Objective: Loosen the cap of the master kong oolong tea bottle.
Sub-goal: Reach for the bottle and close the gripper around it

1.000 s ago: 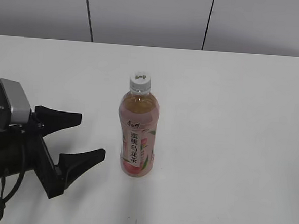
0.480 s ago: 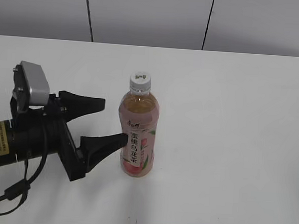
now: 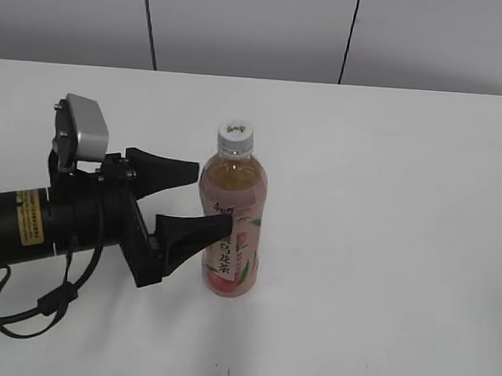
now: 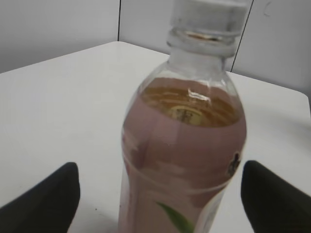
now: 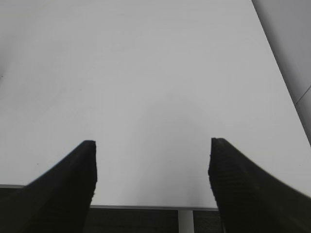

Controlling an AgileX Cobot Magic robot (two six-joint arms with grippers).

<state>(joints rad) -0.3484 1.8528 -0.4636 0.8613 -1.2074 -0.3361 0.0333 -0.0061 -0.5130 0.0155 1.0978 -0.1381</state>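
Note:
A gap [image 4: 203, 37] can be seen between the white cap [image 3: 235, 136] and the collar of the neck, so the cap will come all the way off its threads when the robot turns it.
The master kong oolong tea bottle [image 3: 231, 229] stands upright mid-table, amber tea above a pink peach label. Its white ribbed cap [image 3: 235, 136] is on, with a small dark mark on top. My left gripper [image 3: 208, 201] is open, its two black fingers on either side of the bottle's left side at label height, not closed on it. In the left wrist view the bottle [image 4: 184, 160] fills the middle between the open fingers [image 4: 160, 194], and the cap [image 4: 209, 19] is at the top edge. My right gripper [image 5: 150, 184] is open and empty over bare table; it is out of the exterior view.
The white table [image 3: 403, 206] runs back to a grey panelled wall [image 3: 244, 26]. The left arm body with its wrist camera [image 3: 79, 135] lies low at the left. The right wrist view shows the table's near edge [image 5: 146, 206] under the fingers.
My left gripper has moved right across the table, from well left of the bottle to having its open fingers around the bottle's side. The bottle has not moved.

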